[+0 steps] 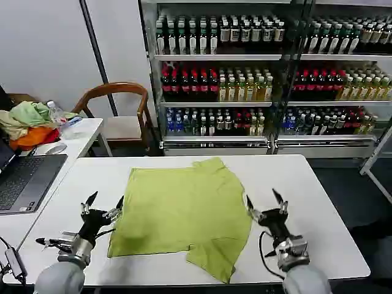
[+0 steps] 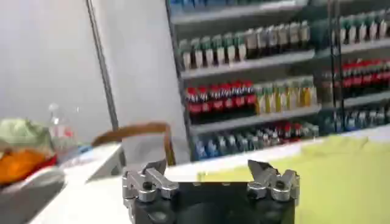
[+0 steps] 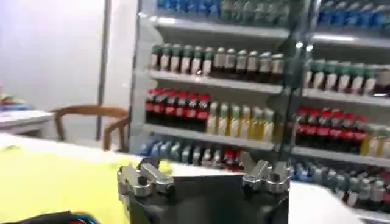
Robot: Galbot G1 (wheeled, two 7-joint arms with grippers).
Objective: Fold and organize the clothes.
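Note:
My gripper will fold the T-shirt (image 1: 177, 208), and since the near sleeve (image 1: 215, 258) lies loose and flat toward the front edge, it will trail along and settle flat.
The clothes, a lime-green T-shirt (image 1: 184, 211), lie spread flat in the middle of the white table (image 1: 318, 202), with one sleeve hanging toward the front edge. The shirt also shows as a yellow-green sheet in the left wrist view (image 2: 341, 176) and in the right wrist view (image 3: 55, 182). My left gripper (image 1: 105, 202) hovers open just off the shirt's left edge. At the shirt's right edge my right gripper (image 1: 263, 201) is open too. Nothing is between either pair of fingers.
A laptop (image 1: 24, 180) sits on the side table at left, behind it a heap of pale green and orange garments (image 1: 27, 125) and a water bottle (image 1: 56, 113). A wooden chair (image 1: 119, 107) and drink shelves (image 1: 245, 73) stand beyond the table.

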